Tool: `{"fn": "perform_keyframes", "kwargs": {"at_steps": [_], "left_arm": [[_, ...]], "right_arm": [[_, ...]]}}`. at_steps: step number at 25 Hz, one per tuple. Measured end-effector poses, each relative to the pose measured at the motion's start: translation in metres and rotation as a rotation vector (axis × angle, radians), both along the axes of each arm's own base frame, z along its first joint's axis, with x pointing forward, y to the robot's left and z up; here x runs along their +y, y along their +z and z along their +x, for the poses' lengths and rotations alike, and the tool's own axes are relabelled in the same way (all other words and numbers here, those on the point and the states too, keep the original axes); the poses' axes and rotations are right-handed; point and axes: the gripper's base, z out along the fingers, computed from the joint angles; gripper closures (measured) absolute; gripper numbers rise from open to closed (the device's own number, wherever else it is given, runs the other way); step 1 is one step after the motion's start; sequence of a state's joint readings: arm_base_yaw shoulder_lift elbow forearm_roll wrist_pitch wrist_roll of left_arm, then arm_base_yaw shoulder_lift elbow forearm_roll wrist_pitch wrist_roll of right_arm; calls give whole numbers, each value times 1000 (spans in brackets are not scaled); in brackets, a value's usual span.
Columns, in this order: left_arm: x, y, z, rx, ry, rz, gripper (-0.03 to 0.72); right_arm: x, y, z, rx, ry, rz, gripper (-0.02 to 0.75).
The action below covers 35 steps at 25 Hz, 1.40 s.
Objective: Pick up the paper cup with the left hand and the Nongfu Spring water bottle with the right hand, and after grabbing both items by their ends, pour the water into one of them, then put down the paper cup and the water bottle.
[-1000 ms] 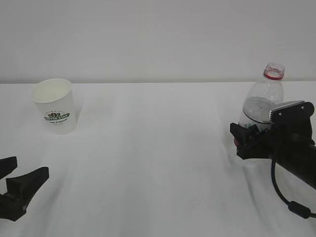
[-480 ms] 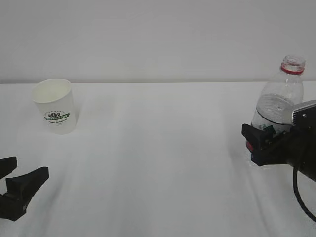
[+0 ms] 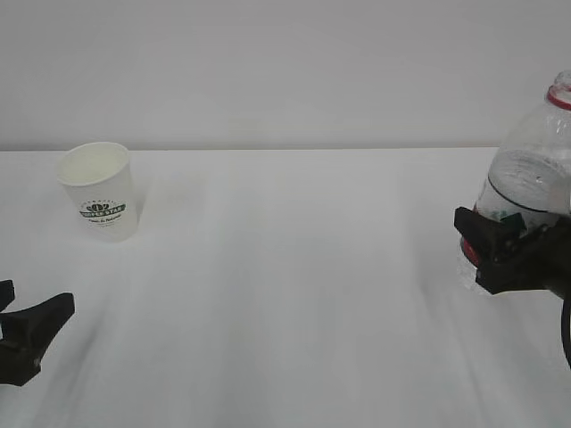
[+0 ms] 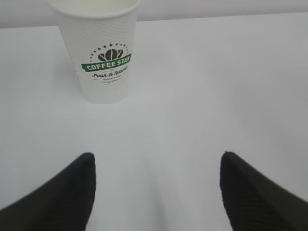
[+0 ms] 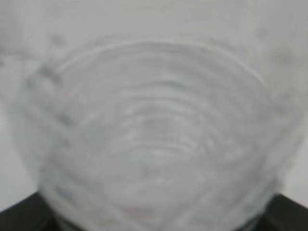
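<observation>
I expect the bottle (image 3: 526,183) to pour a thin stream when I tip it over the paper cup, because its clear opening (image 3: 564,79) is uncapped above the red ring.
The white paper cup (image 3: 98,192) with a green logo stands upright at the far left of the table; the left wrist view has it ahead and left of centre, cup (image 4: 98,53). My left gripper (image 3: 37,296) hovers well short of it near the front left edge, open and empty, with bare cloth between the tips of the gripper (image 4: 157,156). At the right edge my right gripper (image 3: 500,245) is shut on the lower body of the Nongfu Spring water bottle (image 3: 528,169), which stays upright. Water shows as a line across the bottle (image 3: 522,198). The ribbed bottle (image 5: 154,139) fills the right wrist view, blurred.
A white cloth covers the table (image 3: 285,267). A plain pale wall (image 3: 285,71) rises behind it. The bottle's top runs out of the exterior view at the right.
My right gripper has carried the bottle to the right and upward, so its open mouth now partly leaves the frame. The left gripper has moved slightly leftward. The cup has not moved.
</observation>
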State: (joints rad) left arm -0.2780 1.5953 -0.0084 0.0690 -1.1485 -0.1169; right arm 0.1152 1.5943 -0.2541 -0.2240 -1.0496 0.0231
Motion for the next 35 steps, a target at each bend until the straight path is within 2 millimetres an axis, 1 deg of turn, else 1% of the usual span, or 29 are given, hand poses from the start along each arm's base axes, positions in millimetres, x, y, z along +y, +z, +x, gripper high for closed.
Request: {"fn": "perform_keyframes", "kwargs": {"at_steps": [2,5,11,15,21,24,27,29,35], "left_arm": [[1,0,0,0,13,-1,101],[3,0,1,1,40,-3,101],[5,0,2,1,69,-5,101],[3,0,1,-1,31,1,101],[3,-1,1,-17,14,63,101],[2,1,5,-30,15,65,101],[0,2,16,-47,18,64,100],[2,-1,21,-40,35,66,100],[22,-19,27,57,145,61,100]], "right_arm": [[0,6,-1,-20,-3,16,233],[0,9,-2,-26,-6,33,233],[0,6,-3,9,-7,31,233],[1,5,-4,17,10,28,233],[3,5,-4,18,31,21,233],[3,5,-4,18,36,19,233],[3,5,-5,18,38,18,233],[3,5,-5,18,38,18,233],[3,5,-5,18,38,18,234]]}}
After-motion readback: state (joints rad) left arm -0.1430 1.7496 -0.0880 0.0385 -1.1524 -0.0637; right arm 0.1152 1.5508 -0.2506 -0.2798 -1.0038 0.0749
